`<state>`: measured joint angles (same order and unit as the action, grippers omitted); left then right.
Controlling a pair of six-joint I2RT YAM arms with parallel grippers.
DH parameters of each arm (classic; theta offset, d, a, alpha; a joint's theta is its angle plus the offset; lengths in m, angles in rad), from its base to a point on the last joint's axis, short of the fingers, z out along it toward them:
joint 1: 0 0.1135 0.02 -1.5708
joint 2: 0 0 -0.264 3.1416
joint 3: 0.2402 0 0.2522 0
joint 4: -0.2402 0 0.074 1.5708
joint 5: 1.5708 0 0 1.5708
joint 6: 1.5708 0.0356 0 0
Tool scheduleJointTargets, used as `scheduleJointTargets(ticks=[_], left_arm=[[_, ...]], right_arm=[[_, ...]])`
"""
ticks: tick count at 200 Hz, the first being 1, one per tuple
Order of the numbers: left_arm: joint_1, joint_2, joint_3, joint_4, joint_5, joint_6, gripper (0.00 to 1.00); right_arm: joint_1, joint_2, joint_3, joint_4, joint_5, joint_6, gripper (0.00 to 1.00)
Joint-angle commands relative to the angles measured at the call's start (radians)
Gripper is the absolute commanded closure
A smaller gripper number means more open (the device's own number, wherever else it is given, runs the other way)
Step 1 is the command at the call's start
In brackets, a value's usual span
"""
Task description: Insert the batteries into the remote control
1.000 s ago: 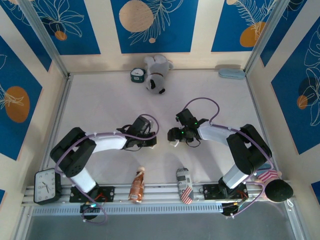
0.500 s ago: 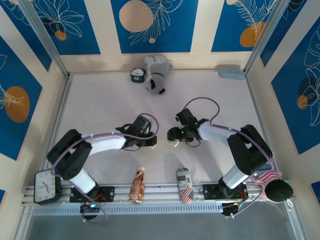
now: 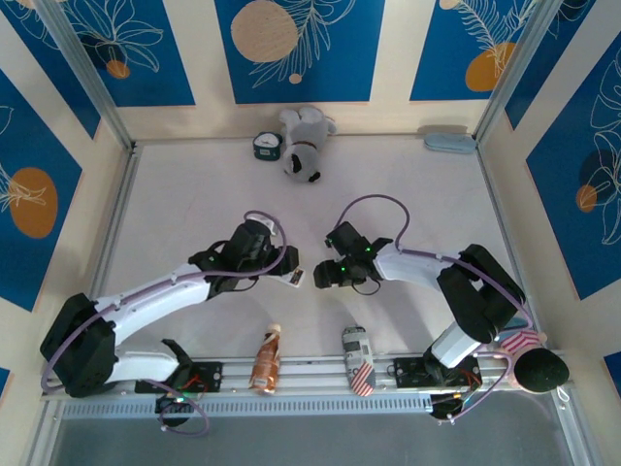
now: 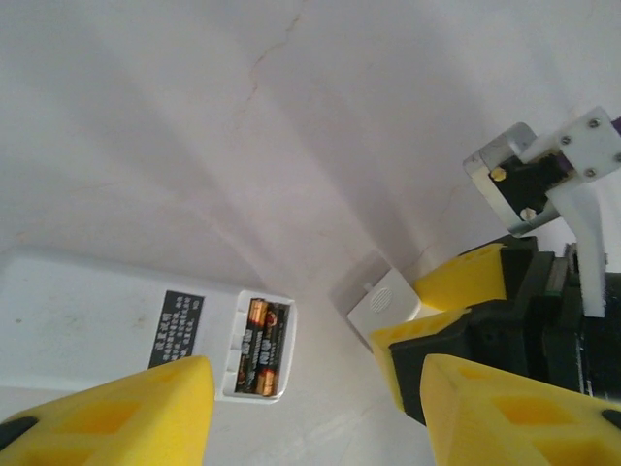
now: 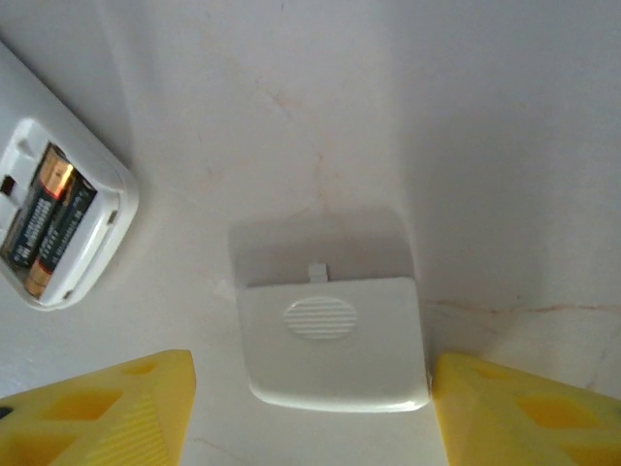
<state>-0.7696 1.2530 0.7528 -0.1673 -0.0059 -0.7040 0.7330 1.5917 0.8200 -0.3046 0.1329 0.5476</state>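
Note:
The cover point(image 5: 332, 345) is crooked to the remote control's open compartment point(image 5: 50, 219), so next I grip the cover with my right gripper and turn it straight before I slide it in.
The remote control point(image 4: 116, 325) lies back-up on the white table, a black label on its back and its compartment open. Both batteries point(image 4: 260, 346) sit side by side in that compartment, also seen from the right wrist as batteries point(image 5: 49, 221) in the remote control point(image 5: 92, 209). In the top view it is a small white piece point(image 3: 295, 278) between the arms. My left gripper point(image 4: 315, 417) is open above the remote's end, holding nothing. The small white cover point(image 5: 332, 335) lies flat between the fingers of my open right gripper point(image 5: 312, 413); the right-hand finger point(image 5: 524, 408) is at its corner.
A plush dog point(image 3: 304, 144) and a small clock point(image 3: 266, 146) lie at the back wall, a grey-blue case point(image 3: 448, 143) at back right. A bottle point(image 3: 265, 359) and a can point(image 3: 357, 361) rest by the near rail.
My left gripper has opened, let go of the remote and lifted back to the left, the arm stretching out low. My right gripper has shifted left over the cover.

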Motion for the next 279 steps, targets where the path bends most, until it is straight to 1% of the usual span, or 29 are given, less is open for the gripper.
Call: scheduleJointTargets(ticks=[1,26,36,41,77,89,146,199,231,242,253,261,279], left_arm=[[0.007,-0.030,-0.032,-0.019,-0.022,0.001,0.41],[0.009,-0.047,-0.051,-0.011,-0.022,-0.002,0.39],[0.010,-0.053,-0.057,-0.009,-0.021,-0.004,0.38],[0.010,-0.055,-0.061,-0.009,-0.022,-0.005,0.35],[0.014,-0.073,-0.085,-0.001,-0.019,-0.011,0.35],[0.015,-0.077,-0.089,-0.001,-0.017,-0.012,0.35],[0.018,-0.075,-0.096,0.009,-0.010,-0.019,0.35],[0.019,-0.073,-0.101,0.013,-0.008,-0.022,0.35],[0.020,-0.072,-0.103,0.015,-0.006,-0.024,0.35],[0.020,-0.074,-0.105,0.014,-0.008,-0.023,0.35],[0.021,-0.077,-0.109,0.012,-0.009,-0.023,0.35],[0.023,-0.076,-0.112,0.012,-0.009,-0.023,0.35],[0.032,-0.076,-0.125,0.018,-0.006,-0.026,0.34]], right_arm=[[0.031,0.005,0.043,-0.061,0.086,-0.021,0.33],[0.068,0.030,0.060,-0.080,0.183,-0.038,0.33],[0.080,0.045,0.068,-0.083,0.195,-0.045,0.33],[0.084,0.053,0.071,-0.084,0.198,-0.047,0.33],[0.127,0.082,0.085,-0.085,0.266,-0.070,0.34],[0.133,0.084,0.084,-0.085,0.268,-0.074,0.36],[0.151,0.079,0.064,-0.091,0.284,-0.087,0.36],[0.144,0.074,0.041,-0.094,0.301,-0.065,0.36],[0.150,0.063,0.035,-0.093,0.301,-0.063,0.43],[0.155,0.051,0.030,-0.087,0.304,-0.065,0.48],[0.162,0.036,0.028,-0.086,0.312,-0.067,0.49],[0.169,0.026,0.027,-0.083,0.317,-0.074,0.52],[0.187,0.006,0.034,-0.091,0.335,-0.093,0.53]])
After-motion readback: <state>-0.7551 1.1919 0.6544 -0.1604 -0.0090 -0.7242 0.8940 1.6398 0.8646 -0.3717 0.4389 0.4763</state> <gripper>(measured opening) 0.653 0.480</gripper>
